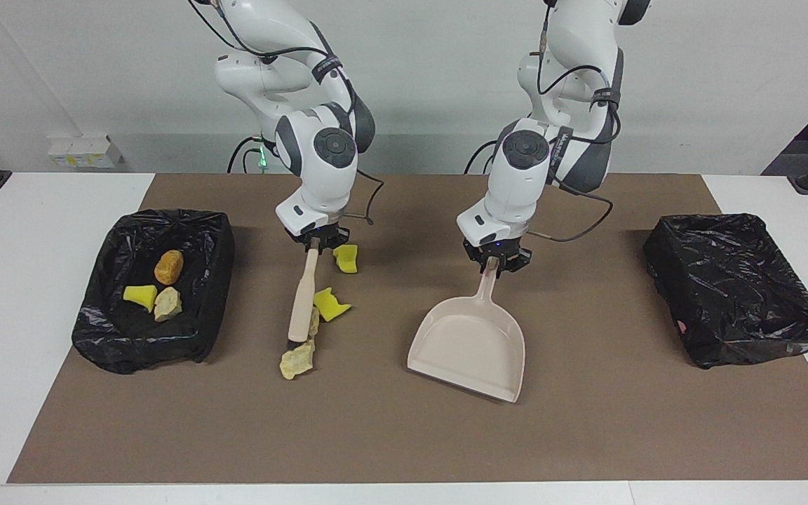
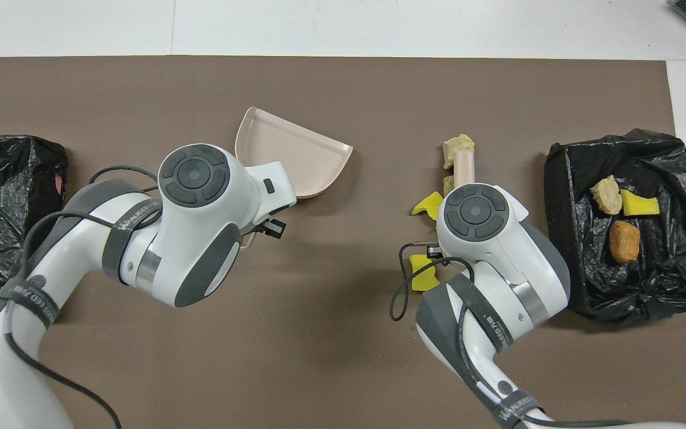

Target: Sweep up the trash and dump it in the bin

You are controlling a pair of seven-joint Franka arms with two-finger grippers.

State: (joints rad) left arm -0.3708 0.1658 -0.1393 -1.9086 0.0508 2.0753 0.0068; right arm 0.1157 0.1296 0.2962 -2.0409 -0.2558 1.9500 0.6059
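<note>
The dustpan's opening (image 2: 305, 129) points past the beige lumps. Next, my left gripper turns the opening toward them while my right gripper brings the brush to their bin side (image 2: 483, 153).
My left gripper (image 1: 494, 261) is shut on the handle of the beige dustpan (image 1: 470, 344), which hangs tilted with its mouth turned mostly away from the arms. My right gripper (image 1: 315, 242) is shut on the brush (image 1: 302, 301) handle. The brush head rests against beige lumps of trash, with a yellow sponge piece (image 1: 332, 305) close by. Another yellow sponge piece (image 1: 346, 258) lies beside the right gripper. In the overhead view the dustpan (image 2: 295, 158) and brush (image 2: 464, 167) stick out from under the wrists.
A black-lined bin (image 1: 165, 217) at the right arm's end holds a brown lump (image 1: 168, 266), a yellow sponge (image 1: 140, 294) and a beige lump (image 1: 167, 304). A second black-lined bin (image 1: 734, 287) stands at the left arm's end. A brown mat covers the table.
</note>
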